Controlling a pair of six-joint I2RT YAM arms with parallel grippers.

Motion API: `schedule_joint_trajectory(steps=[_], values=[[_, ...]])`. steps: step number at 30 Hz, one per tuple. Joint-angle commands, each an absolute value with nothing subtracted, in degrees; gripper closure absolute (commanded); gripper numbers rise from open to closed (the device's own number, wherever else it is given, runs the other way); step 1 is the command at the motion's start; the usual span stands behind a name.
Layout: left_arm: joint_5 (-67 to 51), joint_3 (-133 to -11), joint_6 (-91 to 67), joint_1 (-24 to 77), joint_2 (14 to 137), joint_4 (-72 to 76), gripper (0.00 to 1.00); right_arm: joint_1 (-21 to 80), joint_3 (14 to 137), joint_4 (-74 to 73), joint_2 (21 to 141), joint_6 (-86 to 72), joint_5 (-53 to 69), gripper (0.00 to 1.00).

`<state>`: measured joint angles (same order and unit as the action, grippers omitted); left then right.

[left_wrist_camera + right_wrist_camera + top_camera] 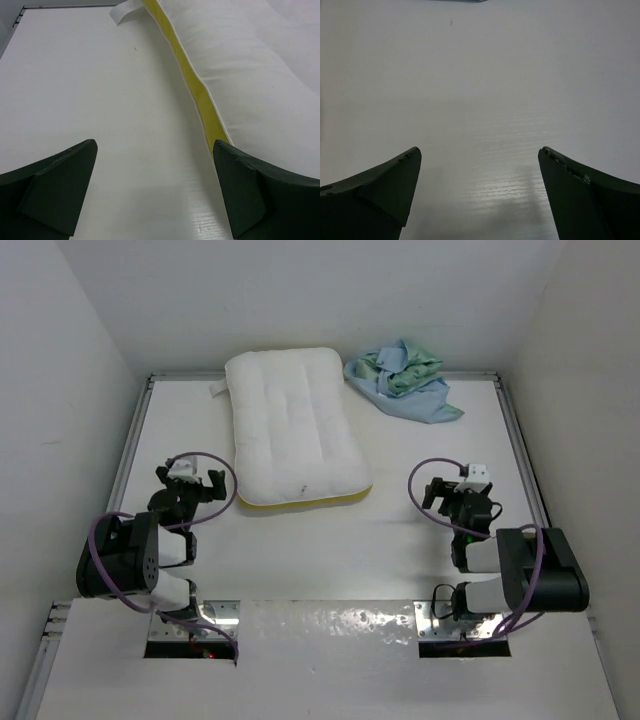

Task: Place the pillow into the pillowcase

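Note:
The robot's left gripper should move outward and to the left while its right gripper first drags the pillow aside (335,435), because the white pillow fills the middle (305,445) where the crumpled pillowcase has to spread out.
The white quilted pillow (292,425) lies flat at the middle of the table, its yellow band along the near edge. In the left wrist view the pillow (250,65) and its yellow band (192,85) run up the right side. The pillowcase (403,379), mint green and light blue, lies crumpled at the back right, beside the pillow's far corner. My left gripper (188,487) is open and empty, just left of the pillow's near corner; it shows in its own view (155,150) too. My right gripper (452,494) is open and empty over bare table, right of the pillow, as its own view (479,152) shows.
White walls enclose the table (400,540) on three sides, with metal rails along the left edge (128,455) and the right edge (522,450). A white tag (122,11) sticks out from the pillow's far left corner.

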<state>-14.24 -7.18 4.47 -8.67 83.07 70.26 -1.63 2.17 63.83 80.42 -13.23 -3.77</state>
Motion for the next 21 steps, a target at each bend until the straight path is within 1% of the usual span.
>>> schedule_joint_trajectory(steps=[1,2,3,4,5,6,7,8,9,10,11,12,13,14,15,16,17,18,19,20,21], values=[[-15.5,-7.6,4.3,-8.4,83.5,74.9,0.00,-1.2,1.1,62.3,75.1,-12.8,-1.4,0.01],[-15.5,-7.6,4.3,-8.5,83.6,75.0,0.00,-1.3,4.8,48.5,72.2,-12.1,-0.3,0.01],[-15.5,-7.6,4.2,-8.5,83.6,75.0,0.00,-1.3,8.5,40.7,69.8,-12.4,-0.3,0.01],[-15.4,-7.6,4.3,-8.4,83.6,75.1,0.00,-1.3,16.4,29.4,68.0,-13.2,-0.5,0.01],[-15.3,-7.6,4.8,-8.5,83.6,75.4,0.00,-1.2,20.4,24.9,66.5,-13.0,-0.4,0.01],[-22.8,-8.3,5.9,-9.1,83.5,75.4,0.00,-1.3,24.1,21.6,66.2,-10.0,1.7,0.01],[-28.9,-9.0,6.1,-10.1,82.0,75.0,0.00,-1.2,32.4,14.6,66.4,-8.0,2.9,0.01],[-36.1,-11.7,6.5,-14.1,80.5,64.8,0.00,-1.0,37.1,10.6,67.5,-6.3,3.4,0.01],[-43.2,-18.8,6.0,-16.1,78.8,58.4,0.00,-0.4,41.7,6.7,68.5,-3.1,-0.3,0.01],[-47.2,-23.4,9.8,-17.8,75.8,50.4,0.00,0.3,50.9,0.4,69.7,-1.2,-4.9,0.01],[-47.9,-29.1,21.5,-19.3,74.8,30.3,0.00,4.0,55.3,-2.4,72.7,1.4,-9.8,0.01],[-39.8,-41.9,25.4,-19.2,74.4,21.4,0.00,5.7,58.9,-4.1,74.6,8.7,-14.6,0.01],[-35.4,-47.6,28.4,-18.9,75.1,14.7,0.00,7.4,65.3,-6.7,76.6,12.7,-22.9,0.01],[-31.4,-57.8,33.2,-18.9,75.4,6.1,0.00,10.2,68.9,-8.9,78.8,15.8,-26.2,0.02],[-22.4,-62.6,35.1,-18.9,75.8,3.4,0.00,10.8,77.4,-12.4,83.5,17.9,-25.3,0.27],[-17.2,-66.7,36.5,-18.9,75.9,1.6,0.00,11.0,81.3,-21.2,85.6,16.5,-21.7,0.99],[-5.9,-74.4,36.7,-18.9,76.1,0.2,0.00,10.9,83.0,-21.5,86.4,9.2,-19.5,1.00],[0.6,-78.0,34.3,-18.9,76.5,0.3,0.00,11.0,82.3,-20.6,86.0,7.0,-16.0,1.00],[9.1,-81.4,29.8,-19.0,77.0,0.5,0.00,11.4,81.0,-18.0,85.6,5.6,-4.1,0.93],[16.1,-88.7,18.6,-19.1,77.5,-3.0,0.00,12.3,79.2,-15.8,85.3,5.3,-0.2,0.66],[21.0,-92.7,15.3,-19.3,78.9,-7.0,0.00,13.9,75.1,-10.3,85.2,3.8,1.5,0.28]])
